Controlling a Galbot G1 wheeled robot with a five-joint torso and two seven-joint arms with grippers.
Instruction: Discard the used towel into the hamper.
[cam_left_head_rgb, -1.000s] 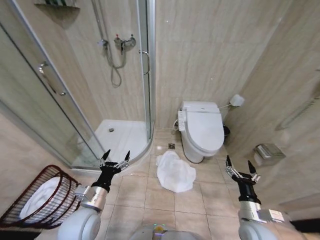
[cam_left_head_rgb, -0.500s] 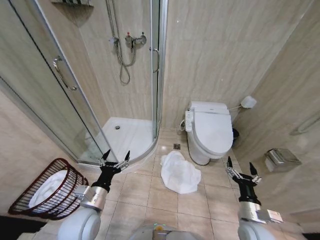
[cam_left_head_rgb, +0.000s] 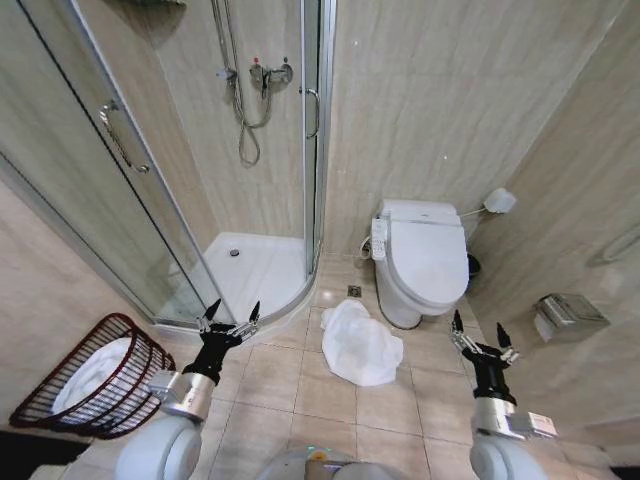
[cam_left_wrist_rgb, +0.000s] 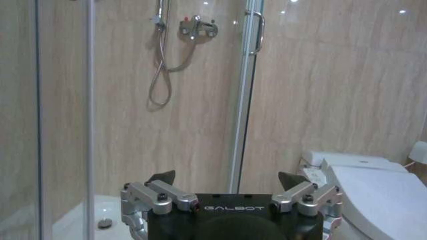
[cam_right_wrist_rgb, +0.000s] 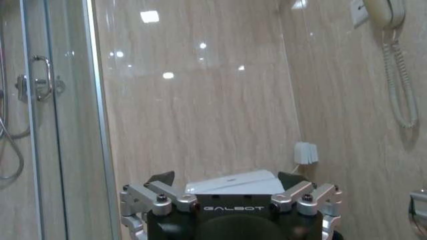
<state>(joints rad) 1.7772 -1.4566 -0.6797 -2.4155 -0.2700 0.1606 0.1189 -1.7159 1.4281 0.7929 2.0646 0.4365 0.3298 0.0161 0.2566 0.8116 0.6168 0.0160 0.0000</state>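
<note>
The white towel is in a loose pile with soft, uneven edges, so it will open out into a long, hanging drape when I pick it up.
A crumpled white towel lies on the beige floor tiles, just in front of the toilet. The hamper, a dark red-brown wire basket, stands at the lower left against the wall, with white cloth inside it. My left gripper is held up, open and empty, to the left of the towel. My right gripper is raised on the other side of the towel, also open and empty. Both wrist views show open jaws with nothing between them: left gripper, right gripper.
A white toilet stands against the back wall. A curved glass shower cabin fills the left, with its raised tray edge near my left gripper. A floor drain and a metal paper holder on the right wall are also in view.
The whole picture has shifted right, so the camera moved. Both grippers stay raised and open, and the towel lies where it was.
</note>
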